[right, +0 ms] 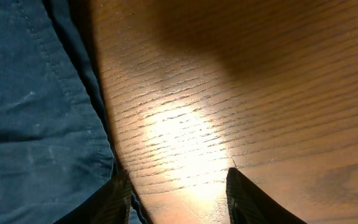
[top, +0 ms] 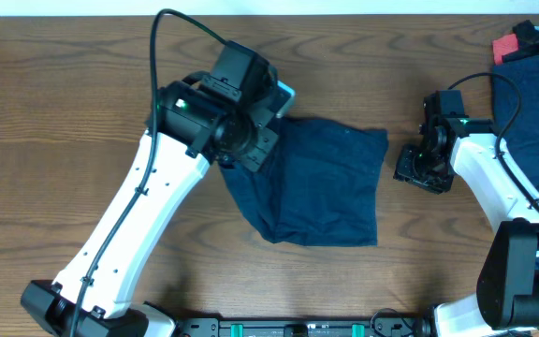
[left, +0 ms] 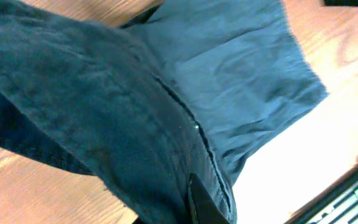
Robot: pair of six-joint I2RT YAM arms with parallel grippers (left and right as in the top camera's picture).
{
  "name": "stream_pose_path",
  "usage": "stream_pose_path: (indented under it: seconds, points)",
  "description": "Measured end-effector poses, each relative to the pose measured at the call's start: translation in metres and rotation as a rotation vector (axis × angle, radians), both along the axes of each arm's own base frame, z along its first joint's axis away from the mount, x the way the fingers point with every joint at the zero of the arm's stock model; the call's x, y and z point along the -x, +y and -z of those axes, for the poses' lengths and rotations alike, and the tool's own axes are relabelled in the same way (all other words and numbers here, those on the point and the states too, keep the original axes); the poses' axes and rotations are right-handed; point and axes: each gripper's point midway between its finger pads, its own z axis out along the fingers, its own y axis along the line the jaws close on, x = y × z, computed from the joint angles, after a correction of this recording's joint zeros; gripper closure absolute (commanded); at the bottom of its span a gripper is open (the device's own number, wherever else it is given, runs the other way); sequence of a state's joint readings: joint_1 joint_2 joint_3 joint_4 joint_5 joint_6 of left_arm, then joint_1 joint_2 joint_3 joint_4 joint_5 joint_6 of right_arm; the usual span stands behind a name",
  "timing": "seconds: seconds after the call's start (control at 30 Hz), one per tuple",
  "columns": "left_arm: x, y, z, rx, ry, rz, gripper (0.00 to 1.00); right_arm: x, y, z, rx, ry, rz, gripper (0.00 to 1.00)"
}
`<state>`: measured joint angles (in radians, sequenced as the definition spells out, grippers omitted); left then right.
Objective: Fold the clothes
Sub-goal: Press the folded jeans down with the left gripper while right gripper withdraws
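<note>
The lifted flap [top: 247, 194] in my left gripper is hanging out past the garment's flat part [top: 333, 185]. I should bring the flap inward over the garment's flat part and let it go.
A dark blue garment [top: 321, 183] lies folded in the middle of the wooden table. My left gripper [top: 251, 150] is at its upper left corner, shut on the cloth; the left wrist view shows a lifted fold of the garment [left: 104, 106] draped around one dark finger [left: 201, 205]. My right gripper [top: 419, 168] sits low over bare wood just right of the garment. In the right wrist view its fingers [right: 179, 199] are open and empty, with the garment's hemmed edge [right: 36, 124] beside the left finger.
More dark blue clothing [top: 536, 98] is piled at the table's right edge, with a red item [top: 505, 47] at the far right corner. A black rail with green parts [top: 298, 328] runs along the front edge.
</note>
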<state>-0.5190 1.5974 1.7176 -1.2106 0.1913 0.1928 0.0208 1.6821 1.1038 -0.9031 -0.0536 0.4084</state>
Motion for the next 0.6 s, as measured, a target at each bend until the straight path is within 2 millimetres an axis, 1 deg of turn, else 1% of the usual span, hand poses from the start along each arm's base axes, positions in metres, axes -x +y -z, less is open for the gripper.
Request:
stream_pose_path:
  seconds: [0.1,0.27,0.33,0.43,0.6]
  points:
    - [0.005,-0.015,0.002,0.020,0.007,0.040,0.94,-0.001,0.000,0.000,-0.002,-0.003,-0.001,0.52]
    - [0.013,-0.044,0.015,0.030,0.038,0.117,0.93,-0.008,0.000,0.002,-0.003,-0.035,0.000,0.53]
    - [0.017,-0.055,0.021,0.030,0.052,0.146,0.93,-0.007,0.001,0.006,-0.003,-0.040,-0.001,0.52]
    - [0.024,-0.070,0.031,0.024,0.076,0.187,0.93,0.000,0.000,0.017,-0.003,-0.026,-0.001,0.53]
    - [0.028,-0.078,0.042,0.004,0.098,0.213,0.93,0.011,-0.004,0.027,0.019,-0.002,0.001,0.53]
